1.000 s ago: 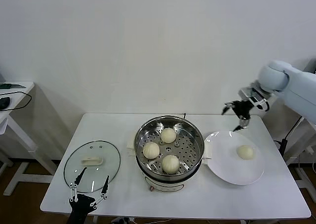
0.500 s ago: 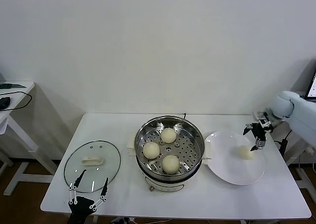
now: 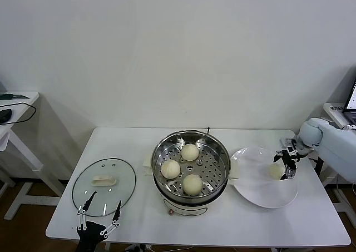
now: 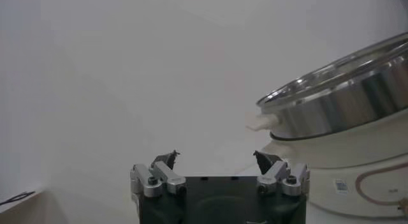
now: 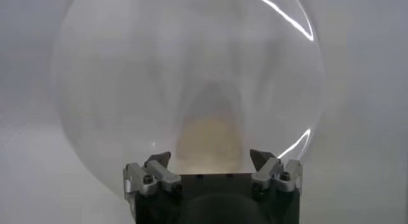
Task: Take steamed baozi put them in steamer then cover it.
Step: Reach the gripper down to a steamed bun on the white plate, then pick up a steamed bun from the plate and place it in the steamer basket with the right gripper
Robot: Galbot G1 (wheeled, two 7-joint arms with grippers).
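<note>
The baozi in the steamer [image 3: 192, 184] look smooth and round, so I expect the baozi on the white plate [image 3: 275, 171] to hold its shape when the robot lifts it.
Three steamed baozi [image 3: 189, 152] lie on the perforated tray of the steel steamer [image 3: 222, 152] at the table's middle. One more baozi [image 3: 275, 171] rests on the white plate [image 3: 256, 191] to the right. My right gripper [image 3: 286, 164] is open and low at this baozi's right side. In the right wrist view the baozi [image 5: 210, 136] lies just ahead, in line with the gap of the open right gripper [image 5: 210, 157]. The glass cover [image 3: 104, 185] lies flat at the left. My left gripper [image 3: 103, 201] hangs open over its near edge.
The left wrist view shows the open left gripper [image 4: 217, 156] with the steamer's side [image 4: 344, 97] and its white base farther off. A side table [image 3: 14, 104] with a cable stands at the far left. The table's front edge runs close to the cover.
My right gripper has come down from above the plate's far rim and to the right, and now sits at the baozi on the plate. The left arm has stayed put.
</note>
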